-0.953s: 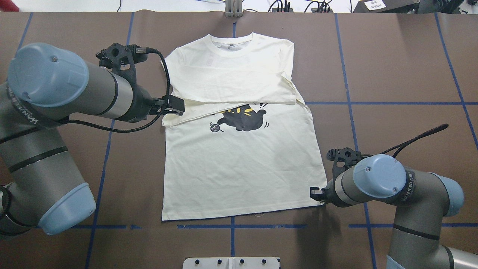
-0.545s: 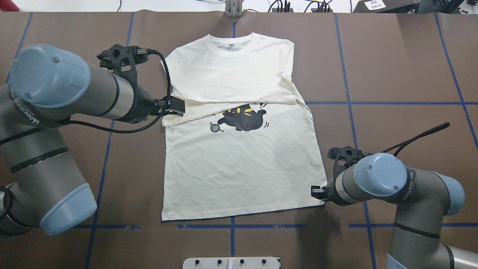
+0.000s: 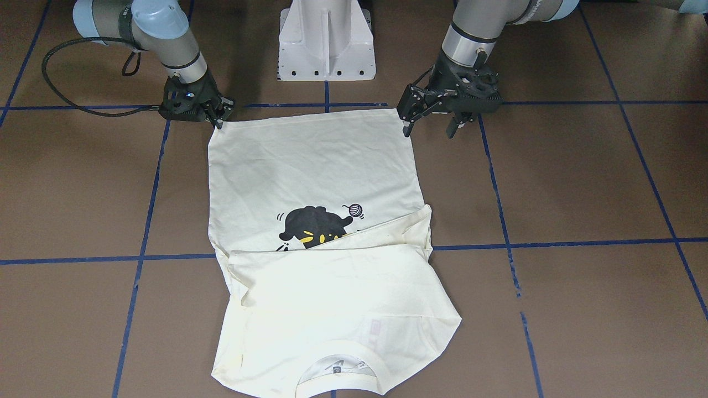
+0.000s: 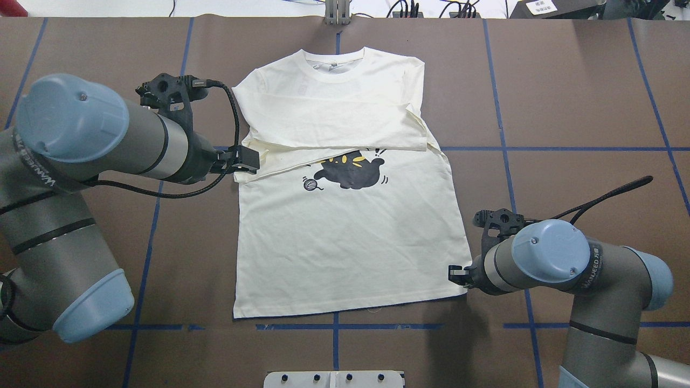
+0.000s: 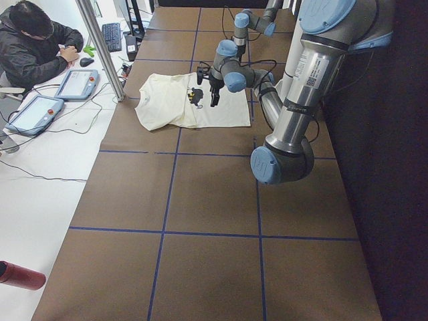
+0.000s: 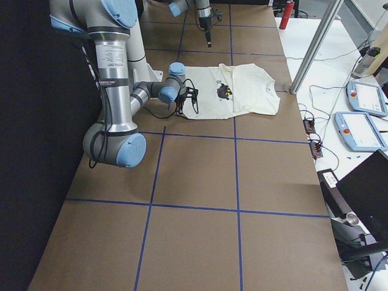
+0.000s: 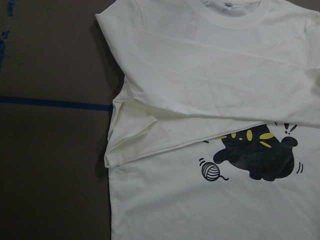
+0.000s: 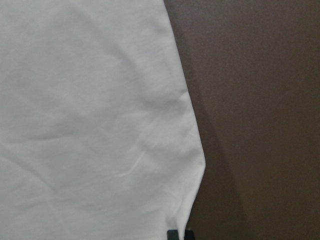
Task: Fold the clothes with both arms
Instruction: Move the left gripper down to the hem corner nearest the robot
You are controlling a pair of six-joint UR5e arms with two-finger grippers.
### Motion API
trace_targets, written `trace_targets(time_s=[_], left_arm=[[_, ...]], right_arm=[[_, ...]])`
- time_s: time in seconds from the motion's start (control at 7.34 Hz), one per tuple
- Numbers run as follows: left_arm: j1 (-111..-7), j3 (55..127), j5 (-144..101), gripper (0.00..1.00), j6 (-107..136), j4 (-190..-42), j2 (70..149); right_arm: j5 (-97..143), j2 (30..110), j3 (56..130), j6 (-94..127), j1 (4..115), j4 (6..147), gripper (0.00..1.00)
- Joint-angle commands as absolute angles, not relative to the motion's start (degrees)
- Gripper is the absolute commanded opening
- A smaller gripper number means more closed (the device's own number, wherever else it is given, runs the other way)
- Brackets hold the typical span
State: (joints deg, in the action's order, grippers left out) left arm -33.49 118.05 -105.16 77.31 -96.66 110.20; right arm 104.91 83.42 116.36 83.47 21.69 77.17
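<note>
One hem corner of the cream T-shirt is held by the robot's right gripper alone, so the left gripper should grab the free hem corner before both raise the hem.
The cream T-shirt (image 4: 345, 242) lies flat on the brown table, collar at the far side. Its upper part is folded over, half covering the black cat print (image 4: 350, 171) beside the yarn ball (image 4: 309, 185). My left gripper (image 4: 249, 160) hangs above the shirt's left edge at the fold. In the front view the left gripper (image 3: 428, 131) is open and holds nothing. The left wrist view looks down on the shirt (image 7: 200, 75) from a height. My right gripper (image 4: 452, 276) sits low at the near right hem corner. The right gripper (image 3: 219, 122) is shut on that corner, tips just visible (image 8: 180, 234).
The white pedestal base (image 3: 326, 38) stands at the robot's side of the table. A black cable (image 3: 72, 105) loops off the right arm. Blue tape lines cross the brown cover. A person (image 5: 33, 47) sits at a white desk past a metal post (image 5: 100, 50).
My left gripper has drawn back a little to the left and nearer the robot, still above the shirt's folded edge. The right gripper and the shirt have hardly moved.
</note>
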Motion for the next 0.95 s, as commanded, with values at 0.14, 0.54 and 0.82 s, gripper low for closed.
trace_targets(time_s=[0.14,0.54,0.82], left_arm=[[-19.2,118.0,-98.8,0.96,95.6,-102.8,104.9],[-11.4,113.9,-95.1,0.89,100.5,-97.3,106.5],[-11.8,112.8,-94.6,0.82,100.4,-97.2,106.5]], right_arm=[[105.3,83.6,118.4,83.6,23.3,77.0,0.00],[105.4,83.5,118.3,83.6,23.7,76.8,0.00],[105.3,83.4,118.3,83.7,23.8,76.8,0.00]])
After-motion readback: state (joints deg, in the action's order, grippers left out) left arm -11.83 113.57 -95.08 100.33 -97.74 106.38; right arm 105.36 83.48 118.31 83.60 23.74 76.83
